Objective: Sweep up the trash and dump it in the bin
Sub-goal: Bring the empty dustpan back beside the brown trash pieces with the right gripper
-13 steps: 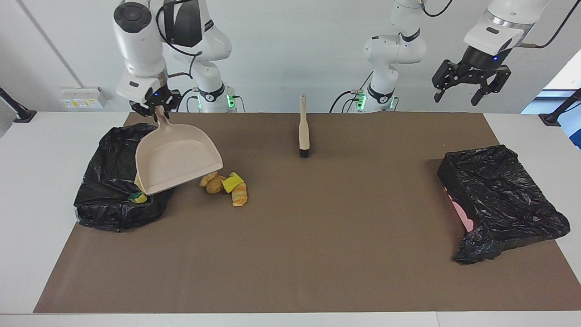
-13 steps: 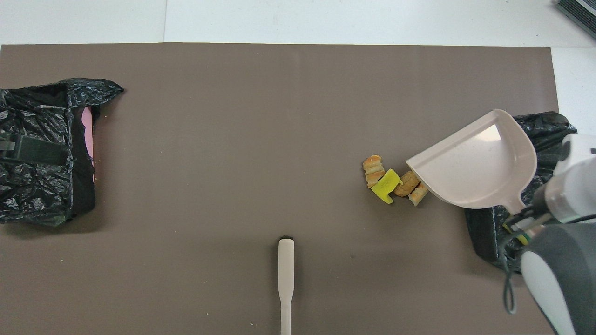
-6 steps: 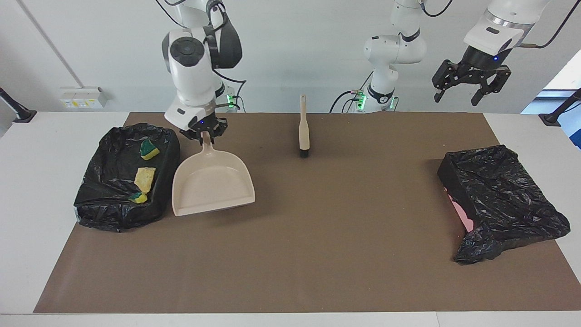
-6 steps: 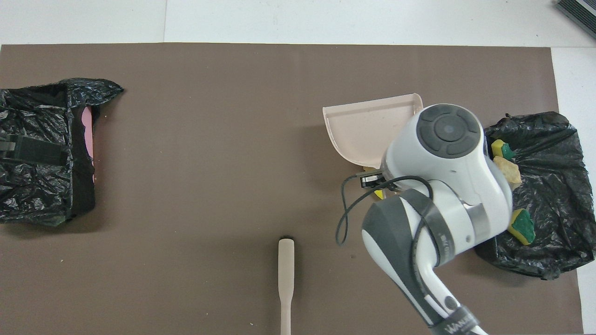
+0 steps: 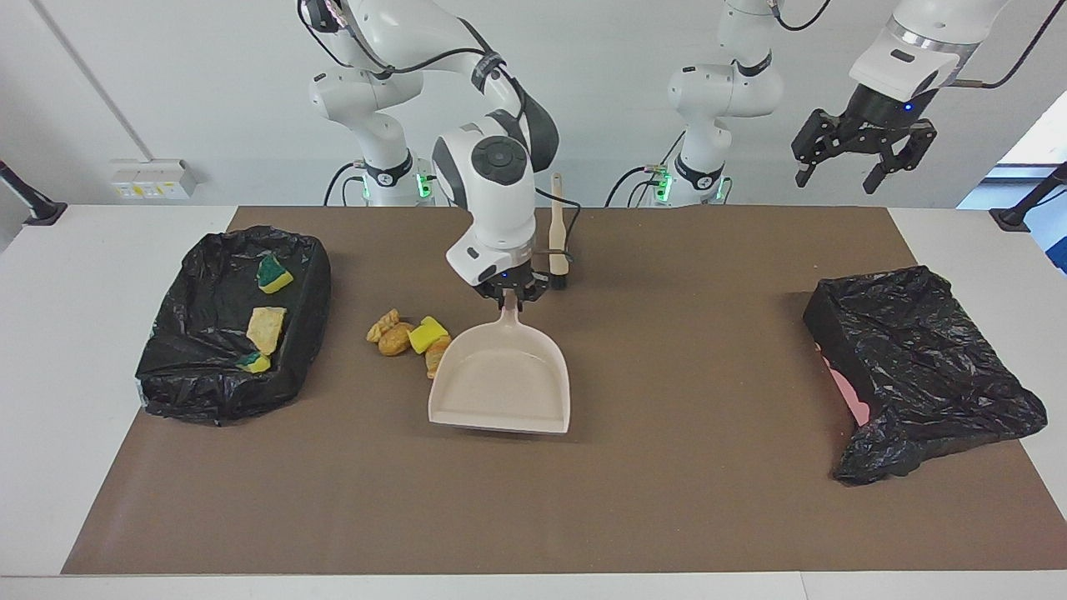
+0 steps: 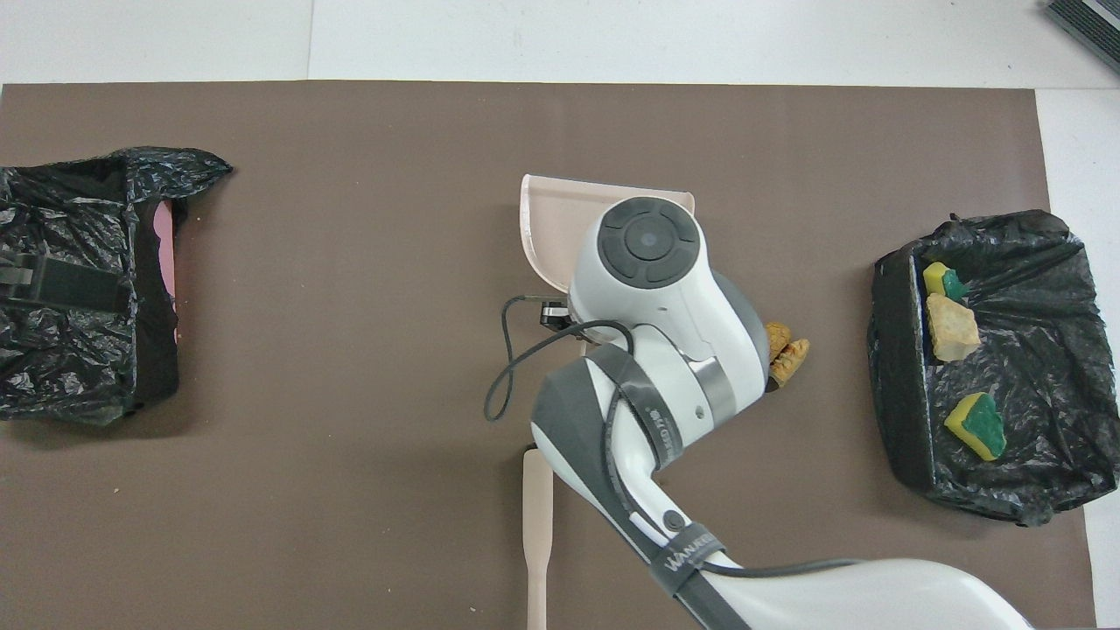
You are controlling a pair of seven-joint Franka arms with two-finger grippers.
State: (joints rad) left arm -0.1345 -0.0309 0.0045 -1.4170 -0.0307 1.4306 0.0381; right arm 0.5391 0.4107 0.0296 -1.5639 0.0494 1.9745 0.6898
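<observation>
The beige dustpan is empty, and the mat toward my left gripper is clear. I should keep moving my right gripper that way and let go of the dustpan flat there.
My right gripper is shut on the handle of the beige dustpan, which lies low at the middle of the mat, its wide lip pointing away from the robots. In the overhead view the right arm covers most of the dustpan. Several small yellow and orange-tan chunks of trash lie on the mat beside the pan, between it and the bin; two of these trash chunks show from above. The black-bagged bin holds two sponge pieces and a bread-like chunk. My left gripper waits open, high over the table's other end.
A beige brush lies on the mat near the robots, just beside the right gripper; its handle shows from above. A crumpled black bag over something pink sits at the left arm's end of the mat.
The right arm has carried the dustpan from above the bin across the trash pile to the middle of the mat. Three pieces now show in the bin. The left arm stayed put.
</observation>
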